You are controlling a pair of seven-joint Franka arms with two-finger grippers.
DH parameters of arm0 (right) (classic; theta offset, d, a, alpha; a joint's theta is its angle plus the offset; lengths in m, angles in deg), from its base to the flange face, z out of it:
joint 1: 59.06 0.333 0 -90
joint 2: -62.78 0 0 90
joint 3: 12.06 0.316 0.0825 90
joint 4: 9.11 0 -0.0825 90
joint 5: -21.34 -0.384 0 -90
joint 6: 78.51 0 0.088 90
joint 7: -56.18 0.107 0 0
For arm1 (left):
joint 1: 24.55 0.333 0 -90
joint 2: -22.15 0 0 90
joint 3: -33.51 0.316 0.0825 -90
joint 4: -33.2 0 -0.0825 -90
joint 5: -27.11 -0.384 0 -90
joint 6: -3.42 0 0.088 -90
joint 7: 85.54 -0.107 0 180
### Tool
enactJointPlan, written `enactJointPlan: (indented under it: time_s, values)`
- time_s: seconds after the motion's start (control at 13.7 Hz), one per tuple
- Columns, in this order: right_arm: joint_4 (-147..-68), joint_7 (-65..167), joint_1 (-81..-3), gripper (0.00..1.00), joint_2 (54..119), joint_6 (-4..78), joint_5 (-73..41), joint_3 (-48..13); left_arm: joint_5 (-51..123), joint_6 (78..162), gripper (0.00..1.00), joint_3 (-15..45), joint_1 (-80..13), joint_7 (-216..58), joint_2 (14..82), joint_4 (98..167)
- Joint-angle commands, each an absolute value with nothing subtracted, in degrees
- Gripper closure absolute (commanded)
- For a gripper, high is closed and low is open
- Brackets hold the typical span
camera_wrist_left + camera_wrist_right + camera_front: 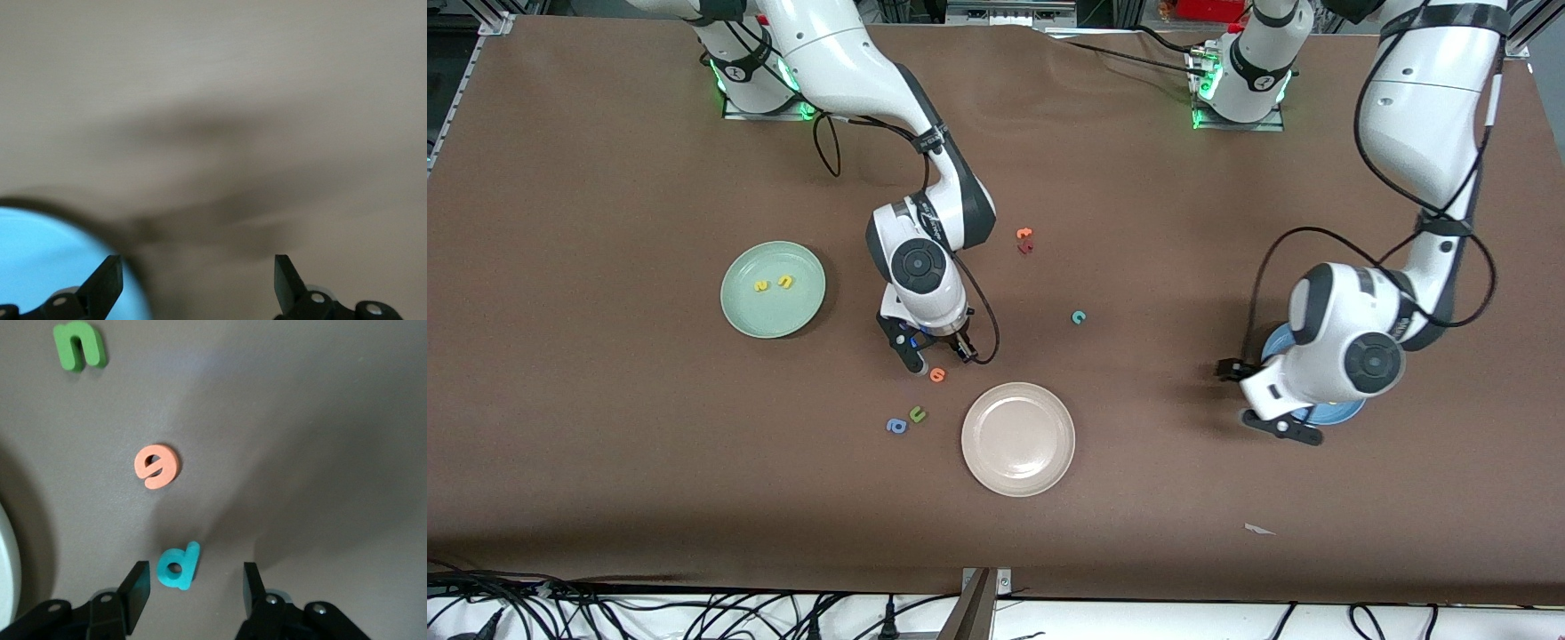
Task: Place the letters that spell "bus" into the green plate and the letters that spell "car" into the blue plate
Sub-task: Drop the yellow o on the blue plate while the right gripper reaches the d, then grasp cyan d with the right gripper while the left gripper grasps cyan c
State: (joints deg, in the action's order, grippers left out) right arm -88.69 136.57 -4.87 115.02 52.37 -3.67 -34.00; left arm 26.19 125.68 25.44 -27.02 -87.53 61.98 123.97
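Note:
The left gripper (1282, 427) hangs open and empty over the blue plate's edge (1336, 414), so the robot should expect letters to be hidden inside that plate already.
The green plate (772, 289) lies toward the right arm's end and holds two yellow letters (761, 286) (785, 281). My right gripper (935, 356) (193, 590) is low over the table and open. A teal d (178, 565) lies flat between its fingers, touching neither. A teal c (1079, 316) lies alone mid-table. My left gripper (1258, 400) (198, 283) hangs wide open and empty over the edge of the blue plate (1343, 412) (60, 247). The left hand hides most of that plate's inside.
An orange round letter (937, 374) (157, 466) lies just nearer the camera than the right gripper. Nearer still are an olive-green u (917, 413) (80, 345) and a blue a (895, 426). A beige plate (1017, 437) sits beside them. Orange and dark red letters (1024, 240) lie near the robots.

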Motion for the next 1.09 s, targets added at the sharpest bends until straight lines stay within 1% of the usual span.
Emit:
enactJointPlan:
  time_s: [0.0, 0.22, 0.29, 0.36, 0.44, 0.51, 0.58, 0.66, 0.73, 0.8, 0.88, 1.02]
  values:
    - [-86.72, 137.83, -5.27, 0.35, 116.92, 54.12, -4.85, -33.16, 27.73, 128.28, 0.00, 20.26, -26.84, -75.65, 60.47, 127.40]
    - [-86.72, 137.92, -5.27, 0.36, 117.53, 55.34, -4.85, -32.98, 27.56, 139.26, 0.00, 14.81, -27.10, -59.84, 55.21, 138.73]
    - [-86.72, 137.92, -5.18, 0.40, 117.62, 55.43, -4.85, -32.98, 26.95, 140.60, 0.00, 13.57, -27.80, -55.09, 54.85, 140.06]
    - [-86.72, 137.92, -5.27, 0.46, 117.62, 55.44, -4.76, -32.98, 26.33, 141.13, 0.00, 13.48, -30.15, -51.39, 54.93, 140.34]
    - [-86.72, 137.83, -5.18, 0.53, 117.62, 55.44, -4.76, -32.98, 25.02, 143.05, 0.00, 13.47, -32.27, -47.26, 55.37, 141.04]
    - [-86.72, 137.92, -5.18, 0.59, 117.62, 55.44, -4.50, -32.98, 23.44, 146.21, 0.00, 13.47, -33.33, -43.30, 55.54, 142.61]
    - [-86.80, 137.66, -5.18, 0.69, 117.79, 55.35, -4.06, -33.07, 22.12, 148.76, 0.00, 13.47, -35.26, -39.87, 55.81, 144.19]
    - [-86.89, 137.40, -5.18, 0.79, 117.80, 55.17, -3.80, -33.07, 21.41, 149.13, 0.00, 13.47, -36.49, -37.40, 56.07, 144.29]
    - [-86.81, 136.96, -5.18, 0.86, 117.54, 54.82, -3.62, -33.15, 20.79, 149.22, 0.02, 13.47, -37.46, -35.55, 56.59, 144.21]
    - [-86.81, 136.78, -5.27, 0.88, 117.01, 54.47, -2.83, -33.33, 19.74, 149.31, 0.04, 13.65, -38.34, -33.88, 57.47, 144.03]
    - [-86.72, 136.60, -5.36, 0.88, 116.48, 52.29, -1.87, -33.68, 17.90, 149.31, 0.07, 13.91, -39.05, -31.69, 58.09, 143.94]
    - [-86.54, 132.76, -5.71, 0.88, 114.56, 44.84, 1.12, -35.95, 13.08, 149.31, 0.18, 13.83, -39.14, -27.90, 58.71, 143.86]
